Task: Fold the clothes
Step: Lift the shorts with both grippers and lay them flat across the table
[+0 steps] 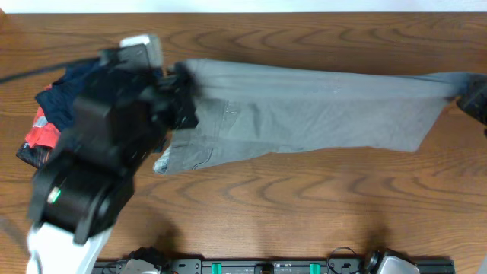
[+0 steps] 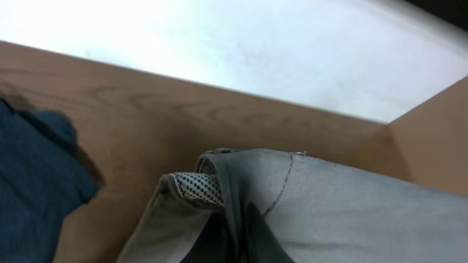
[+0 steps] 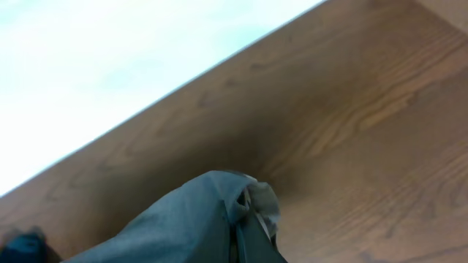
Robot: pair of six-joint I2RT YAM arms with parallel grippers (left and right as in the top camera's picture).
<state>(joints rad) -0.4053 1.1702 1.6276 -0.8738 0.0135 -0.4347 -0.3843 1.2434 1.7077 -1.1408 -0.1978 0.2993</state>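
Note:
The grey shorts are hanging in a long band point(image 1: 319, 87) over the far half of the table. Next, I pull my left gripper back toward the front rail point(image 1: 228, 266) to spread them out.
The grey shorts point(image 1: 304, 110) are stretched in a long band across the far half of the table, from the left arm to the right edge. My left gripper point(image 1: 179, 95) is shut on the waistband end; in the left wrist view the grey cloth point(image 2: 329, 204) and its dotted mesh lining point(image 2: 199, 188) bunch between the fingers point(image 2: 238, 241). My right gripper point(image 1: 473, 99) is at the far right edge, shut on the other end; in the right wrist view the pinched grey cloth point(image 3: 183, 219) folds over the fingertips point(image 3: 245, 237).
A navy folded garment point(image 1: 65, 95) and a red-and-black patterned garment point(image 1: 38, 133) lie at the left edge, partly under my left arm point(image 1: 91, 167). The navy cloth also shows in the left wrist view point(image 2: 36, 183). The wooden table point(image 1: 304, 205) runs to the front rail.

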